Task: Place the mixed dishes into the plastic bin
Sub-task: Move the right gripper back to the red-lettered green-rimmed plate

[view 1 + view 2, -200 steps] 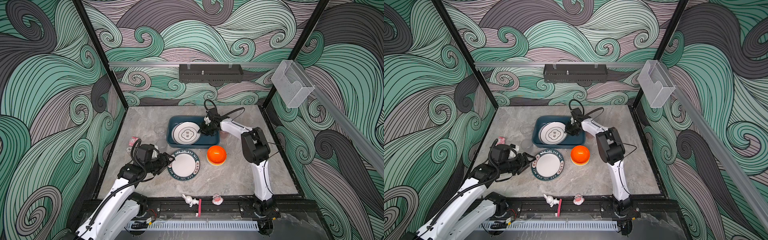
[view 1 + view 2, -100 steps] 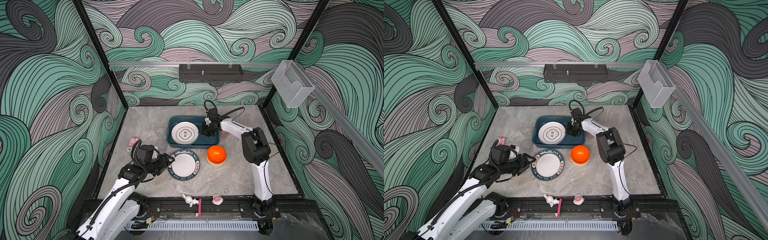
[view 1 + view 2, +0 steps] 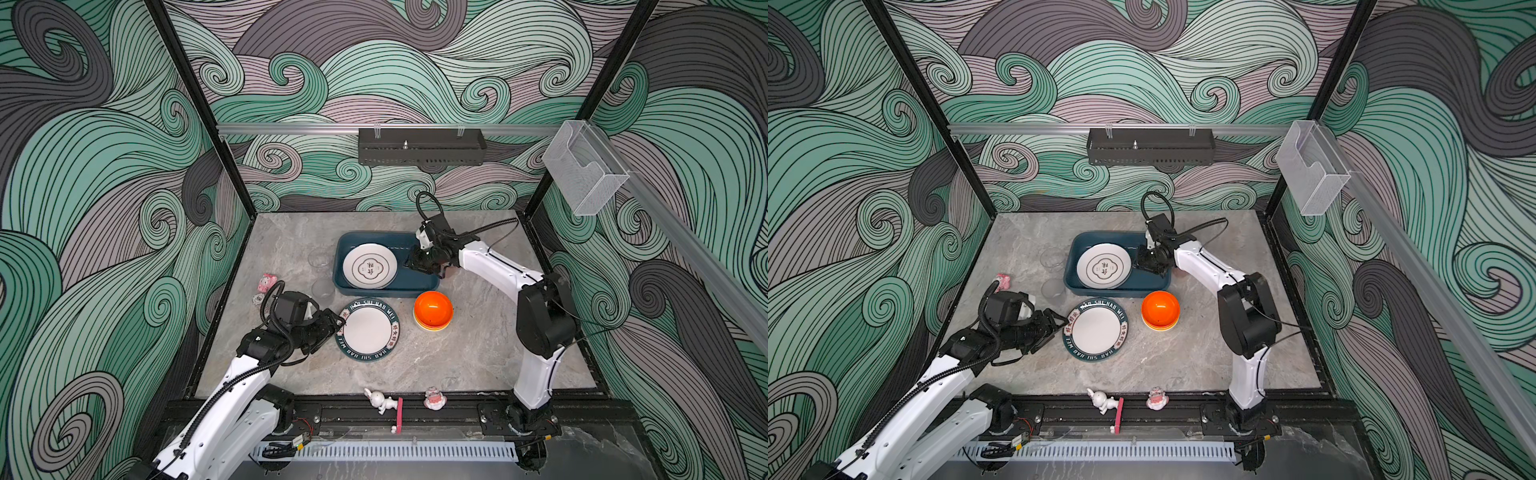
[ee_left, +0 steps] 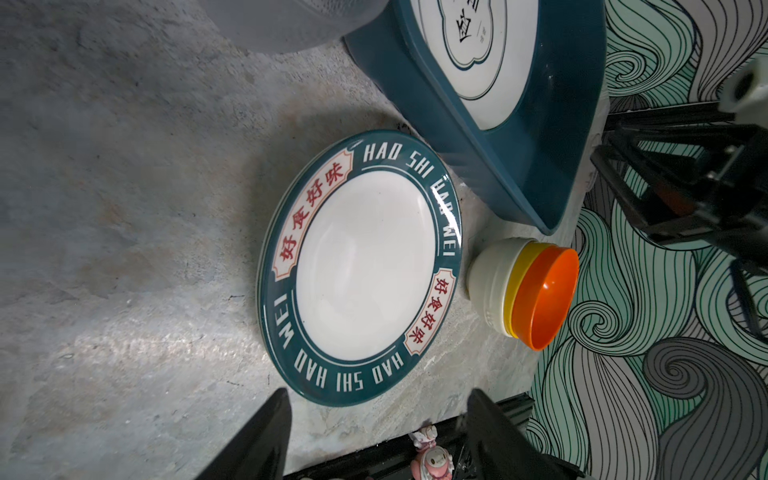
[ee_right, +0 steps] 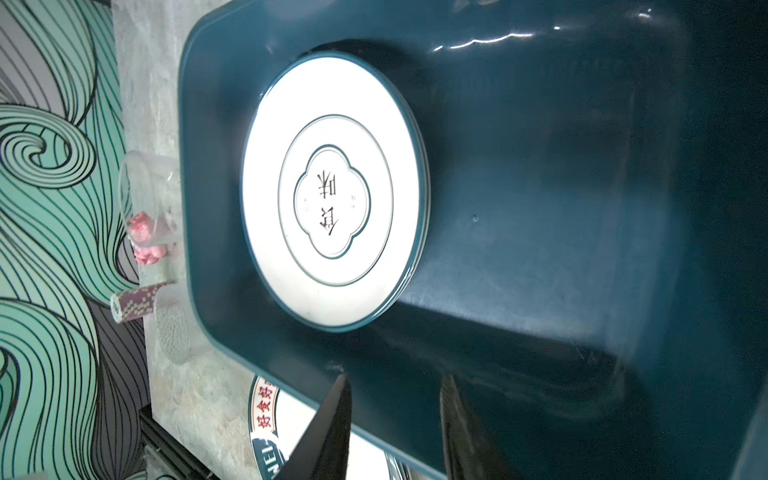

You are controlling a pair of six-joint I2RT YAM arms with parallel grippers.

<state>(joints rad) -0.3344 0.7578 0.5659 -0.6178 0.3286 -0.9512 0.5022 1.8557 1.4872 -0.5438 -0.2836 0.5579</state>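
The rim of the green-rimmed plate is clear ahead of my left gripper's open fingers. I should go on moving in until the fingers are on both sides of the plate's rim before they close.
The teal plastic bin holds a white plate lying flat in its left half. My right gripper hovers over the bin's right half, open and empty, its fingers above the near wall. On the table in front of the bin lies a green-rimmed plate. My left gripper is open at that plate's left edge, the rim just ahead of the jaws, apart from them. A stack of orange, yellow and cream bowls stands right of that plate. Two clear glasses stand left of the bin.
Small pink figurines sit near the left wall, and a white rabbit and a pink figure on the front rail. A black metal tray hangs on the back wall, a white metal mesh basket at the right post.
My right gripper has opened and let go of the white plate, which now lies flat in the bin. The left arm has hardly moved.
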